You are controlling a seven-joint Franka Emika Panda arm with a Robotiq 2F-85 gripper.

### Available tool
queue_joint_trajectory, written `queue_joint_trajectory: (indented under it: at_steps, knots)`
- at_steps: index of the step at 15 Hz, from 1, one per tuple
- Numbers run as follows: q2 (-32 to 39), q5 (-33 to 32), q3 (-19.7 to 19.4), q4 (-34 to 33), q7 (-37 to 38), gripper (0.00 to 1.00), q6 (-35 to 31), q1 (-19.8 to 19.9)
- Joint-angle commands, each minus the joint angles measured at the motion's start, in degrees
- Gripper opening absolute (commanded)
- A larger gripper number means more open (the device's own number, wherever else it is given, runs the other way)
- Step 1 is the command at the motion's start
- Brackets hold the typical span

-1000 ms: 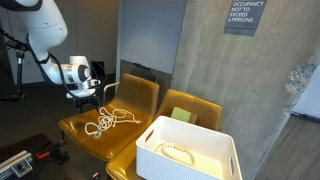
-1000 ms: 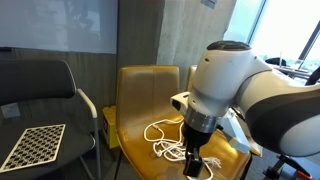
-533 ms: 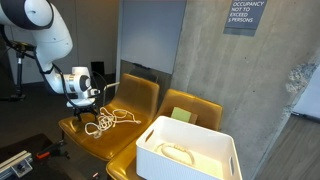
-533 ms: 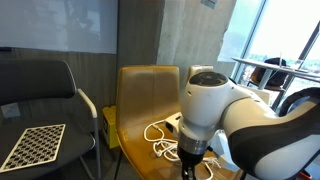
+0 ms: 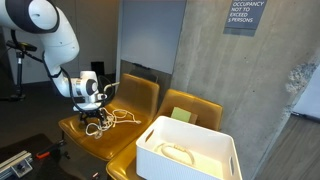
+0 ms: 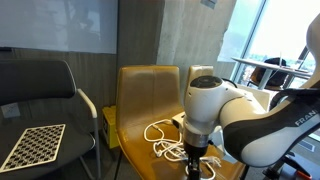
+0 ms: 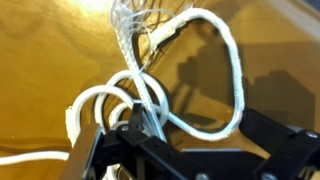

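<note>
Next, my open gripper moves over and centers the crossed strands of rope [image 7: 151, 101] in its fingers before it closes, because the rope's coils [image 7: 104, 104] bunch against one of its fingers.
A white rope [image 5: 118, 118] lies in loose coils on the seat of a mustard-yellow chair [image 5: 140, 95]. It also shows in an exterior view [image 6: 158, 132] and fills the wrist view [image 7: 236, 70]. My gripper [image 5: 97, 122] points down at the near end of the coils, just above the seat, and also shows in an exterior view [image 6: 193, 166]. In the wrist view the gripper [image 7: 200, 140] is open, with the jaws wide apart. A loop of rope runs between them and strands lie against one finger [image 7: 142, 118]. Nothing is gripped.
A second yellow chair [image 5: 200, 108] holds a green object [image 5: 181, 115]. A white bin [image 5: 160, 160] with a pale cable inside stands in front of it. A black chair with a checkerboard [image 6: 30, 146] stands beside the rope chair. A concrete wall is behind.
My arm has swung in and lowered. The gripper has come down from above the chair's edge onto the rope coils. The rope has not moved.
</note>
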State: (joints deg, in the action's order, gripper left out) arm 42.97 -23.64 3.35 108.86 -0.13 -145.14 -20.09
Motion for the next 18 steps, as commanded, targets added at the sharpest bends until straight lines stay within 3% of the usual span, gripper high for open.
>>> queue_joint_trajectory:
  at_steps: [1,4,18]
  knots:
    - [3.9,2.5,1.1,-0.4,-0.5,1.00,0.8,0.7]
    - [5.4,1.7,0.5,-0.2,0.8,1.00,0.2,-1.0]
    - [1.4,2.4,1.1,-2.5,0.6,1.00,3.7,-1.2]
